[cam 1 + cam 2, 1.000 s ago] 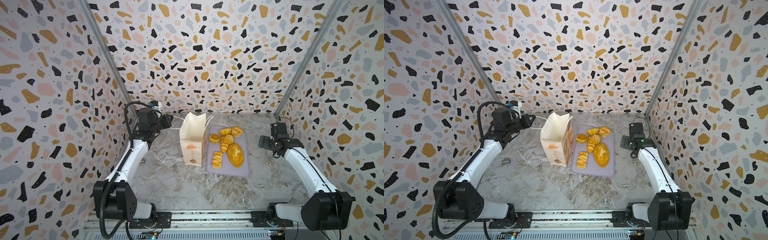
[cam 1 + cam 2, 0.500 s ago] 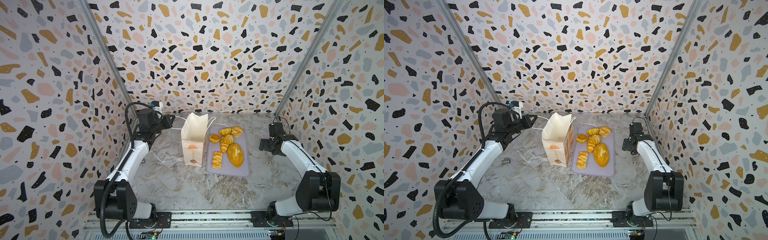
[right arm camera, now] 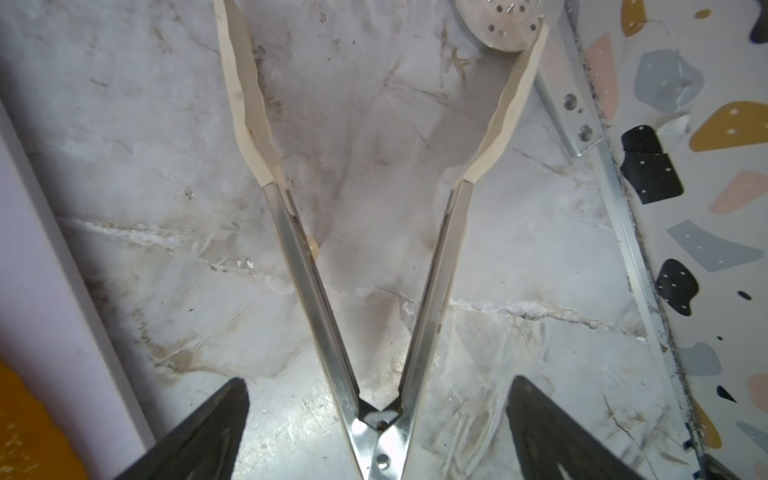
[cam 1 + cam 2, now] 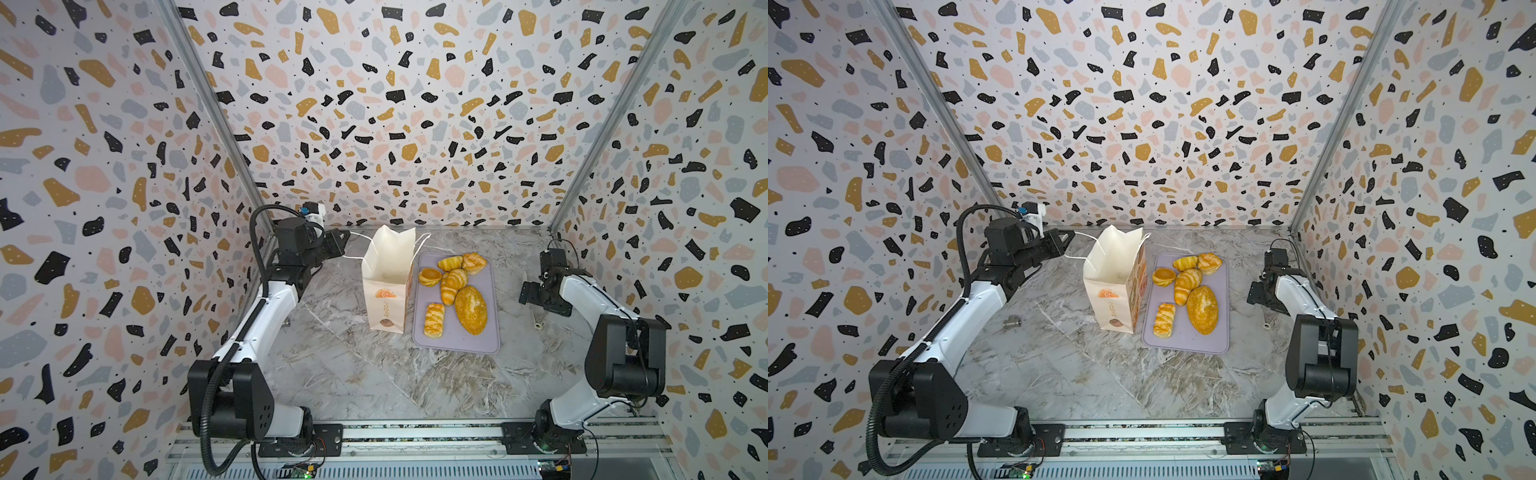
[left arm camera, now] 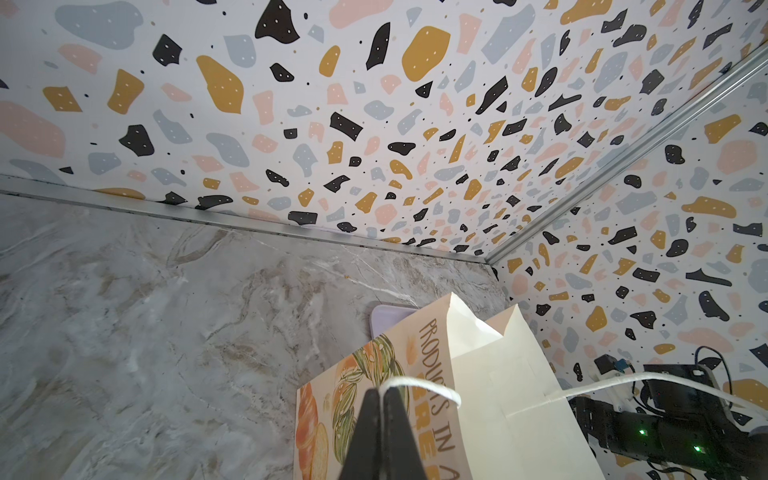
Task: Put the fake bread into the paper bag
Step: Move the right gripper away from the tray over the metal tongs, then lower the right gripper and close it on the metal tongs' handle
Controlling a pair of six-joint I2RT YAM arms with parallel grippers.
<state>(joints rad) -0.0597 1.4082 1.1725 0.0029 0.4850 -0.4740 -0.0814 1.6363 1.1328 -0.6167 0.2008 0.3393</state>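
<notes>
I should keep lowering my right gripper toward the tongs' metal arms (image 3: pixel 322 316) near the hinge, as they both lie within its open fingers, until the fingers close around both.
The paper bag (image 4: pixel 386 291) (image 4: pixel 1115 291) stands upright with its mouth open, left of a lilac tray (image 4: pixel 457 345). My left gripper (image 4: pixel 347 237) (image 5: pixel 381 392) is shut on the bag's white string handle (image 5: pixel 424 384), which runs taut to the rim. The fake bread lies on the tray: a seeded loaf (image 4: pixel 471 309), a plaited pastry (image 4: pixel 434 320), a round bun (image 4: pixel 430 276) and striped rolls (image 4: pixel 454 282). My right gripper (image 4: pixel 530 295) (image 3: pixel 378 382) is open just above metal tongs (image 3: pixel 307 266) (image 4: pixel 536 320) that lie on the table. Its fingers straddle the hinge end without touching it.
The tongs have cream tips and are spread in a V toward the back wall. A round metal disc (image 3: pixel 505 25) sits by the right wall's rail. A small metal piece (image 4: pixel 1012 321) lies on the marble left of the bag. Patterned walls close in on three sides.
The right arm has refolded, its elbow swinging down and toward the back, while its open gripper came down toward the tongs. The left gripper has kept its hold on the handle.
</notes>
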